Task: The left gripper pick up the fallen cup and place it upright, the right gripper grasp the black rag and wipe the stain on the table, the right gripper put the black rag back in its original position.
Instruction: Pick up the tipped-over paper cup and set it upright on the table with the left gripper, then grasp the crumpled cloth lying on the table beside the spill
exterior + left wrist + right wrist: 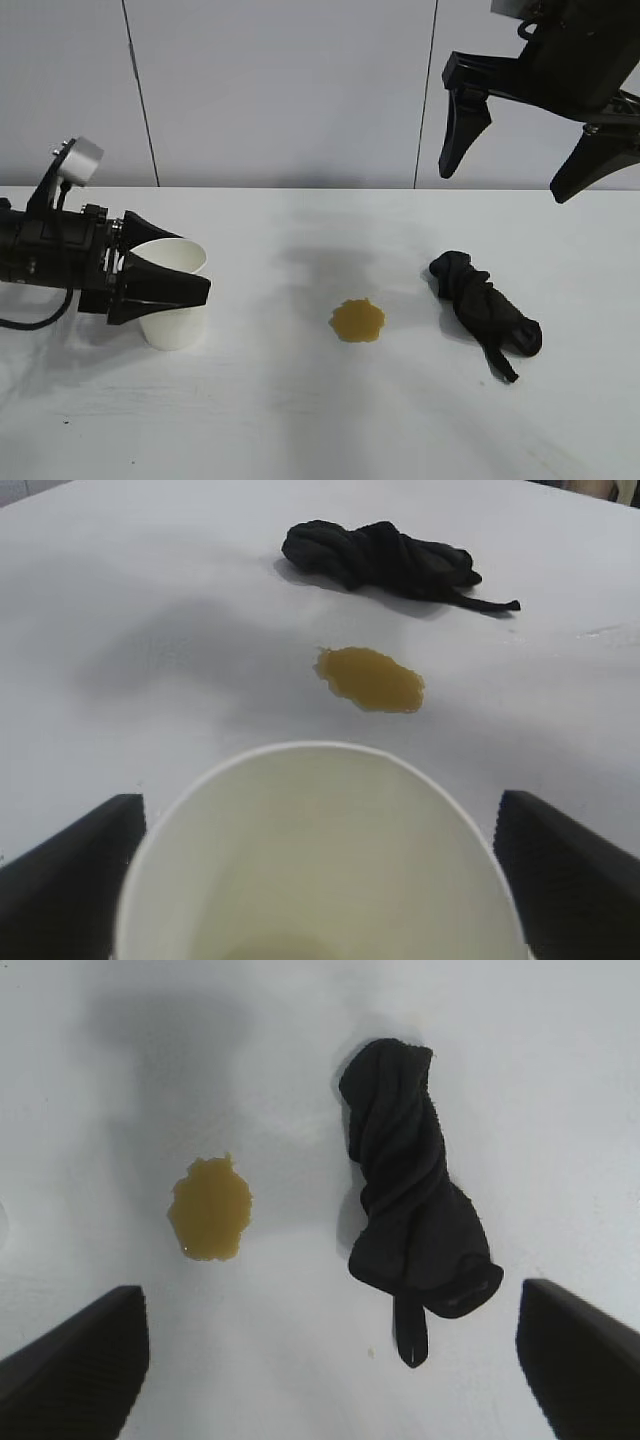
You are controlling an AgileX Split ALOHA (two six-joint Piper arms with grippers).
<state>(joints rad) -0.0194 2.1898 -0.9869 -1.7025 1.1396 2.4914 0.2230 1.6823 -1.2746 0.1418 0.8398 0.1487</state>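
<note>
The black rag (485, 309) will stay bunched, with its narrow end hanging down, when I lift it to wipe, because it is gathered into thick folds (466, 284).
The white cup (175, 325) stands upright on the table (300, 430) at the left. My left gripper (195, 262) lies level around it, one finger on each side of the rim, open as far as I can see. The left wrist view looks down into the cup (320, 860) between the fingers (70, 870). The yellowish-brown stain (358, 320) is at mid-table. The black rag (485, 305) lies bunched to its right. My right gripper (502, 185) hangs open and empty high above the rag. The right wrist view shows the rag (410, 1200) and the stain (210, 1210) below.
The white wall stands behind the table's far edge (300, 188). In the left wrist view the stain (370, 678) and the rag (380, 555) lie beyond the cup.
</note>
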